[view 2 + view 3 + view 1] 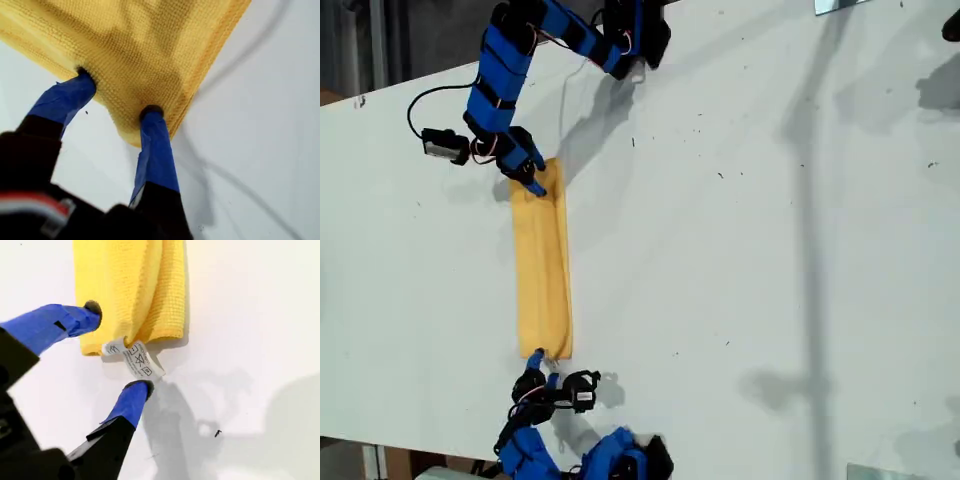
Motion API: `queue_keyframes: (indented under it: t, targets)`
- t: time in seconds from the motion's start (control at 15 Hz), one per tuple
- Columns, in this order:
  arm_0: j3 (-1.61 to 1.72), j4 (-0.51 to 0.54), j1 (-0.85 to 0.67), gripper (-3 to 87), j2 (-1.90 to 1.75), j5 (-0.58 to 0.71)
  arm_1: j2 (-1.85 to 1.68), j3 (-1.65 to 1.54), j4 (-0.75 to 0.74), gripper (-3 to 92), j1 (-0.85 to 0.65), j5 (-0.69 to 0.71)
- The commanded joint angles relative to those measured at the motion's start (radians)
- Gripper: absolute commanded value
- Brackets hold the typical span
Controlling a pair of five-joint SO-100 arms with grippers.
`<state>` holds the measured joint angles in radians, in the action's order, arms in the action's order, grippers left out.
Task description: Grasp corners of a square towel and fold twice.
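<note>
I expect the yellow-orange towel to bunch up into loops between my gripper's fingers when I fold its end over, because the towel's limp corner puckers there.
The yellow-orange towel lies flat on the white table as a long narrow folded strip. My first gripper is at the strip's end nearer the exterior view's top. It is open, and both blue fingertips press on the towel either side of a rounded corner. My second gripper is open at the opposite end. One of its fingers rests on the towel; the other touches the table just beside the small white tag.
The first arm's base stands at the exterior view's top, the second arm's base at its bottom. A black cable loops by the first arm. The table's edges run along the exterior view's top and bottom. Shadows cross the table to the towel's right.
</note>
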<state>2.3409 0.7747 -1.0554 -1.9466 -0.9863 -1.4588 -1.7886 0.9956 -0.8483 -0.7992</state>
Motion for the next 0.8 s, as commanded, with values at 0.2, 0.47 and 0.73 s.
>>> queue_keyframes:
  t: [0.2, 0.47, 0.73]
  targets:
    - [0.172, -0.091, 0.000, 27.9, -0.318, 0.026, -0.172, -0.067, -0.060, 23.7, -0.038, 0.023]
    - [0.201, -0.078, -0.020, 28.3, -0.365, 0.003, -0.043, 0.031, 0.008, 28.3, -0.126, 0.057]
    - [0.216, -0.069, -0.038, 28.3, -0.385, -0.005, -0.161, -0.043, 0.020, 31.4, -0.152, 0.064]
